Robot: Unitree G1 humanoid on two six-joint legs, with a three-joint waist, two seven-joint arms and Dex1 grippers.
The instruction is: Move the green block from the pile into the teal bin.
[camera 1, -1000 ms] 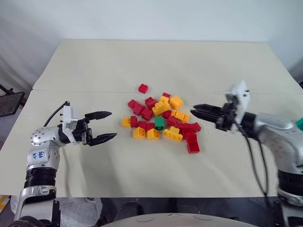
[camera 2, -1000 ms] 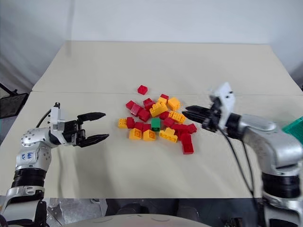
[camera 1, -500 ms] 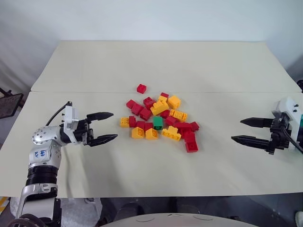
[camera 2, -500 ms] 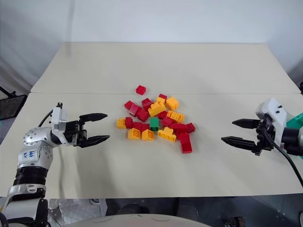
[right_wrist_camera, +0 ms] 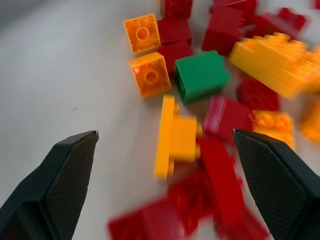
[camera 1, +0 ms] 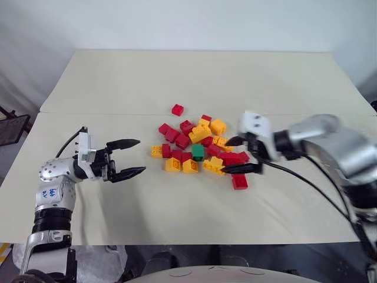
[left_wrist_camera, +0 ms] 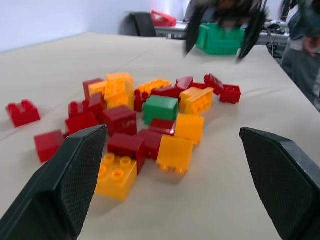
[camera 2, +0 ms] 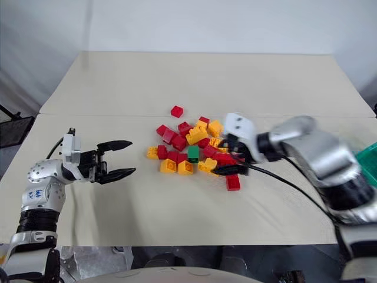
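The robot's right gripper has fingers wider than the green block's top, which is clear, so it should keep moving in until they close on its sides.
The green block lies in the middle of the pile of red and yellow-orange bricks on the beige table; it also shows in the right wrist view and the left wrist view. My right gripper hangs open over the pile's right side, angled down, just right of the green block, nothing between its fingers. My left gripper stands open and level to the left of the pile, empty. A corner of the teal bin shows at the far right edge, and beyond the pile in the left wrist view.
A lone red brick lies apart behind the pile. A fold line crosses the table cover behind it. A dark stand sits off the table's left edge. Bare table surrounds the pile.
The right gripper swung out to the right and opened wide, then swept back left and down over the pile's right side. The left gripper stayed where it was.
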